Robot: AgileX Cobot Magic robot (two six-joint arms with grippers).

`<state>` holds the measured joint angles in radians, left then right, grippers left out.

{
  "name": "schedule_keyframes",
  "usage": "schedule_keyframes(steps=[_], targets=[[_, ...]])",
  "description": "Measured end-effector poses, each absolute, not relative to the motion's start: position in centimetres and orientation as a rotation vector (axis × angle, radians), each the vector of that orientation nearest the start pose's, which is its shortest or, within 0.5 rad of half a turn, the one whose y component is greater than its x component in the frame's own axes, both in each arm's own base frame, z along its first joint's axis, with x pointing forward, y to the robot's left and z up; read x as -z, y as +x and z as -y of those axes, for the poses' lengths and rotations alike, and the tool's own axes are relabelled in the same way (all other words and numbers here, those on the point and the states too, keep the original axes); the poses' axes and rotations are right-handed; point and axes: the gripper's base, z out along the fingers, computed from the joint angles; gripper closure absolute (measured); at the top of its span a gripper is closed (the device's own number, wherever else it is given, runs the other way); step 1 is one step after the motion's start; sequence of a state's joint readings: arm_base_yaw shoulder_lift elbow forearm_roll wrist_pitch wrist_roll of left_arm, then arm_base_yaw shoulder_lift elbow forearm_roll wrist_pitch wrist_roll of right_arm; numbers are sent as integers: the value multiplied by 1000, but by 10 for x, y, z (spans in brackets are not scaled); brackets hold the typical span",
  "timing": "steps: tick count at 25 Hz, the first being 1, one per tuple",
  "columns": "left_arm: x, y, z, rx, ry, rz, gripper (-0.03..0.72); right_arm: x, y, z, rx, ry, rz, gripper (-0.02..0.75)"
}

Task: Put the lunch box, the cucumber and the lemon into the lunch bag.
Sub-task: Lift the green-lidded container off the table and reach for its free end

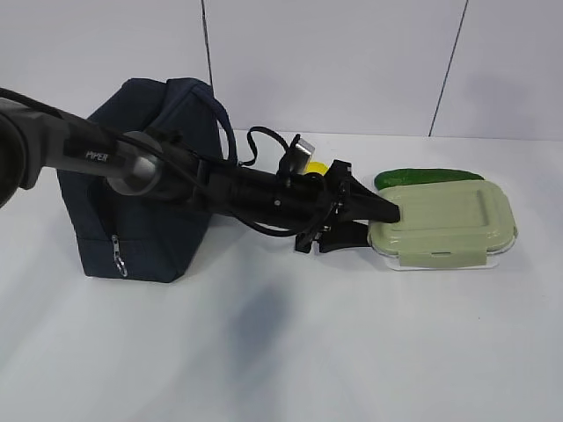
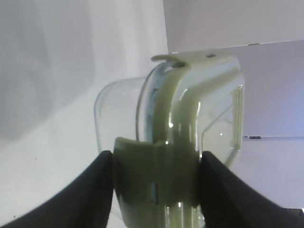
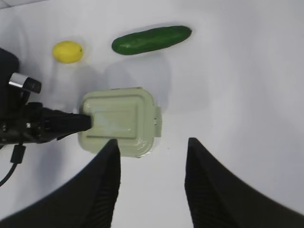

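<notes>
My gripper will lift the lunch box along with the lid [image 1: 442, 216], which will stay shut because the sage-green clip [image 1: 442, 259] is folded down over the clear side.
The lunch box [image 1: 444, 224], clear with a sage-green lid, is held up above the white table at the right. My left gripper [image 1: 387, 220] is shut on its left end, and the fingers [image 2: 95, 190] clamp the lid clip [image 2: 155, 171] from both sides. The cucumber [image 1: 422, 177] lies just behind the box. The lemon [image 1: 315, 167] is mostly hidden behind my left arm. The navy lunch bag [image 1: 149, 193] stands at the left. My right gripper [image 3: 152, 147] is open and empty, high above the box [image 3: 118, 121], cucumber [image 3: 152, 39] and lemon [image 3: 67, 51].
My left arm [image 1: 176, 176] stretches from the left across the front of the bag. A zipper pull [image 1: 117, 255] hangs on the bag's front side. A white wall [image 1: 352, 61] stands close behind the table.
</notes>
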<state>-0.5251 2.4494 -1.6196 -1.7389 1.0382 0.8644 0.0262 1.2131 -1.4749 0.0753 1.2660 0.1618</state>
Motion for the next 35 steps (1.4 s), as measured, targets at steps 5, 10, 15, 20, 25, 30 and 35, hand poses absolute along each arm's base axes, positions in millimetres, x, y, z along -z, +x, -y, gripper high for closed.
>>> schedule_keyframes(steps=[5, 10, 15, 20, 25, 30, 35], targets=[[-101, 379, 308, 1941, 211, -2392, 309, -414, 249, -20, -278, 85, -2578, 391], [-102, 381, 306, 1944, 211, -2387, 309, -396, 271, -18, -342, 64, -2638, 391], [-101, 387, 298, 1934, 191, -2379, 309, -378, 276, 2, -335, 153, -2677, 391], [-101, 393, 290, 1920, 166, -2372, 309, -323, 276, 9, -540, 162, -2798, 391], [-101, 395, 288, 1916, 159, -2370, 309, -297, 278, 28, -633, 164, -2722, 391], [-100, 395, 288, 1900, 149, -2375, 309, -271, 298, 60, -965, 271, -2544, 391], [-100, 396, 288, 1883, 140, -2378, 309, -234, 316, 76, -1131, 304, -2478, 391]])
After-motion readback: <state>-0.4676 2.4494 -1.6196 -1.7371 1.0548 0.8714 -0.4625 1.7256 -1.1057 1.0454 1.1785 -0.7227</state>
